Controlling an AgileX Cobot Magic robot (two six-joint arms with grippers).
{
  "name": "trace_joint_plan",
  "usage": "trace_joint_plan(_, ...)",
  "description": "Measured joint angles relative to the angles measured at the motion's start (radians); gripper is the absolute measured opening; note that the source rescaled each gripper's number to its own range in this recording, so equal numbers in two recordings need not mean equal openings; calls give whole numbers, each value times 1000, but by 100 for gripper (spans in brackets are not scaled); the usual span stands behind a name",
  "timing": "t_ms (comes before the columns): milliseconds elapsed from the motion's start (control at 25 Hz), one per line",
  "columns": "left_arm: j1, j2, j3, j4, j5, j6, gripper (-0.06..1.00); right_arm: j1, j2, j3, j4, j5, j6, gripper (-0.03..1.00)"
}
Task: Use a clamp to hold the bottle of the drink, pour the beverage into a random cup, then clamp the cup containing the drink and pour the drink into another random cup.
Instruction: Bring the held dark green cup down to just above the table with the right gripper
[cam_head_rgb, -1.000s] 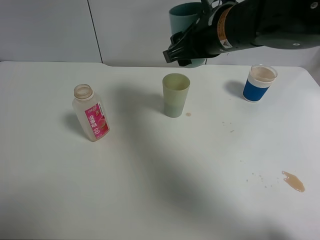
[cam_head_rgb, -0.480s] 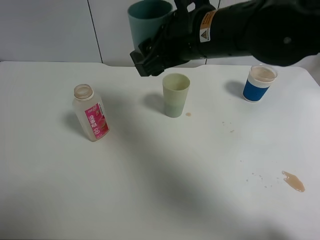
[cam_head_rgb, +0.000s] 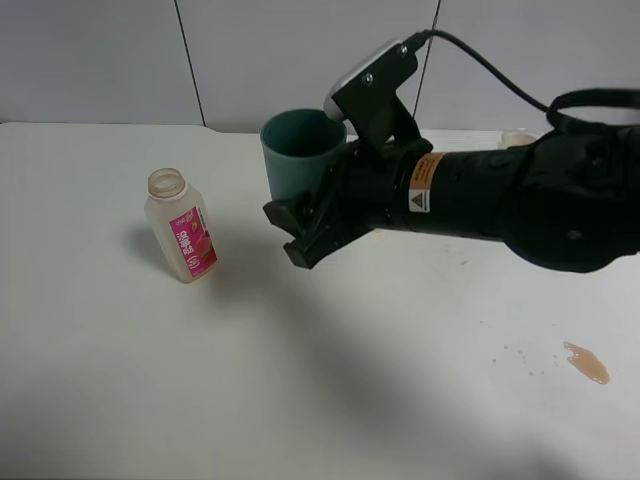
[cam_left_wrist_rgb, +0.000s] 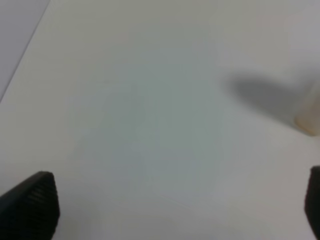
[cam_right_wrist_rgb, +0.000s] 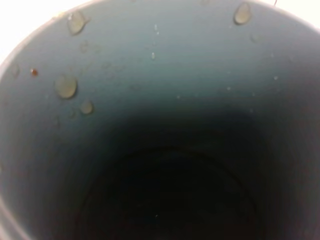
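I should keep lowering my right gripper until the base of the teal cup (cam_head_rgb: 298, 160), hanging upright over clear white table (cam_head_rgb: 275, 300) beside the bottle, rests there, then let go.
A clear drink bottle (cam_head_rgb: 182, 225) with a pink label and no cap stands upright at the table's left. My right gripper (cam_head_rgb: 310, 225) is shut on a teal cup (cam_head_rgb: 298, 155) and holds it upright well above the table, right of the bottle. The right wrist view looks straight into this cup (cam_right_wrist_rgb: 160, 125); its wall carries droplets and its bottom is dark. The pale green cup is hidden behind my right arm. Only the rim of the blue-and-white cup (cam_head_rgb: 520, 135) shows above the arm. My left gripper (cam_left_wrist_rgb: 172, 205) is open over bare table; it is out of the exterior view.
A brown puddle of spilled drink (cam_head_rgb: 587, 363) lies at the right front of the white table (cam_head_rgb: 150, 380), with small drops (cam_head_rgb: 520, 355) beside it. A blurred pale object (cam_left_wrist_rgb: 311, 115) with a shadow shows at the edge of the left wrist view.
My right arm has carried the teal cup left and down, from high at the back to the right of the bottle, still well above the table. The arm now covers the green cup and most of the blue cup.
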Motion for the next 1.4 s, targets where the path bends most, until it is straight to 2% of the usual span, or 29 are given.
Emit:
trace_joint_plan(200,0,0,0,0,0,0,100,0,100,39,2,-88,0,2)
trace_joint_plan(600,0,0,0,0,0,0,100,0,333,41,2,-340,-1,2)
trace_joint_plan(840,0,0,0,0,0,0,100,0,424,41,2,-448,-49,2)
trace_joint_plan(1400,0,0,0,0,0,0,100,0,520,39,2,-537,-64,2)
